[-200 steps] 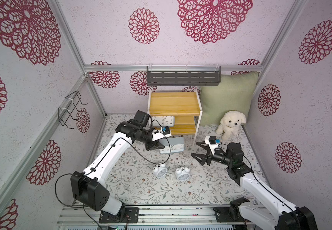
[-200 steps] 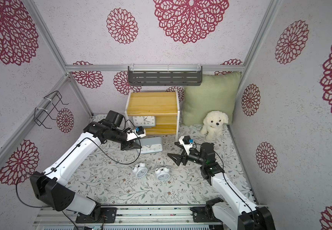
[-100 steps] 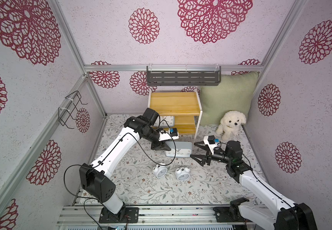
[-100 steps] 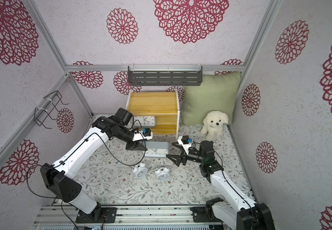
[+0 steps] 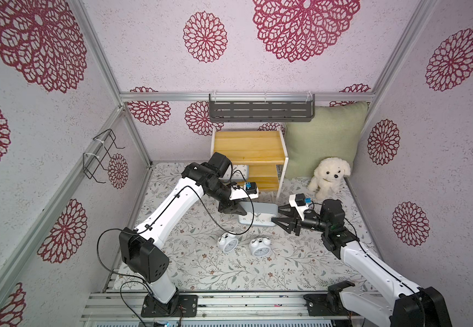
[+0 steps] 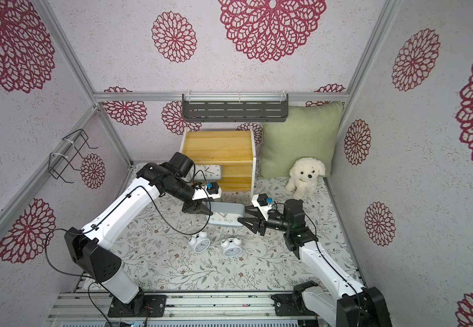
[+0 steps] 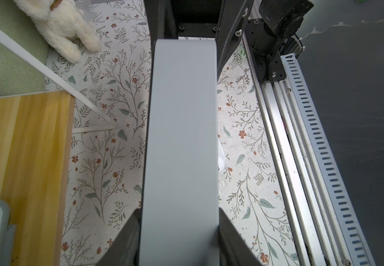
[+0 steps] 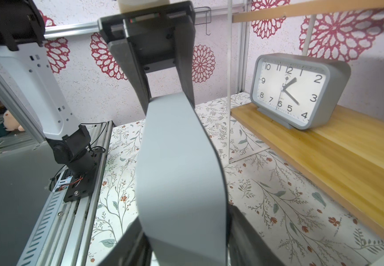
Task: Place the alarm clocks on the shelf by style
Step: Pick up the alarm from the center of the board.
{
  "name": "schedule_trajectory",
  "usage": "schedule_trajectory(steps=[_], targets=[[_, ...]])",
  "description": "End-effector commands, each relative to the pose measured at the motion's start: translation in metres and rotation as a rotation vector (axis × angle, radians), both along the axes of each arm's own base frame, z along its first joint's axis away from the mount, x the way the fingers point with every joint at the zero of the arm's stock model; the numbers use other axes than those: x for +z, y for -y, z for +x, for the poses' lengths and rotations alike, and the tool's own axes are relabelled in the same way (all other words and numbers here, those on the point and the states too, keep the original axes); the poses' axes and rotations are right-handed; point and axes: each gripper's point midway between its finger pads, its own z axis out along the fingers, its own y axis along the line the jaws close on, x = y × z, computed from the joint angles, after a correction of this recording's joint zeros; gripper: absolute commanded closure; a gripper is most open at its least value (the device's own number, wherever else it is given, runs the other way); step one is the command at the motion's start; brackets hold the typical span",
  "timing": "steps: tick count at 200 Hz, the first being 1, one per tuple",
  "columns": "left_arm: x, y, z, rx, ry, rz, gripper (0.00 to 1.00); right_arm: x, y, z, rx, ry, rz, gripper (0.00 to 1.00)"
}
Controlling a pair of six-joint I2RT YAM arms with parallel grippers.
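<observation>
The lower board's free half is on the side of my right gripper, so next my left gripper hands over the clock it is holding and steadies the shelf's post.
A grey rectangular alarm clock hangs with its face to the front over the floral floor in front of the shelf. My left gripper is shut on one end of it. My right gripper is shut on the other end, a finger against each side. A second grey clock stands upright on the shelf's lower board, partly hidden by my left arm in both top views. Two white twin-bell clocks sit on the floor in front of the held clock.
A green pillow and a white plush dog sit right of the shelf. A dark grey slotted rack hangs on the back wall above it. A black wire rack hangs on the left wall.
My left arm has carried the grey clock rightward, away from the shelf front, to the right gripper. The right gripper's jaws, wide open before, have come together on the clock's free end.
</observation>
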Motion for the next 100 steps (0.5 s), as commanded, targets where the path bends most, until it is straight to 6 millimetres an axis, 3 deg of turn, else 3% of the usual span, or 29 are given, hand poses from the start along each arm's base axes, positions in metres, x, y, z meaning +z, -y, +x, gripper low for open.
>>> schedule_trajectory(steps=[1,25,38,58,100], targets=[[0.017,0.013,-0.007,-0.048,0.005,-0.065,0.71,0.019,-0.001,0.003,0.001,0.046,0.018,0.56],[0.022,0.015,-0.005,-0.037,0.014,-0.082,0.60,0.018,0.001,0.007,-0.025,0.047,0.011,0.68],[0.023,0.016,0.000,-0.010,0.024,-0.088,0.43,0.018,0.004,0.011,-0.063,0.051,0.006,0.72],[0.026,0.018,0.011,0.051,0.069,-0.104,0.29,0.017,0.008,0.015,-0.115,0.055,0.001,0.76],[0.041,0.006,0.039,0.237,0.198,-0.158,0.20,0.015,0.023,0.021,-0.241,0.043,0.006,0.78]])
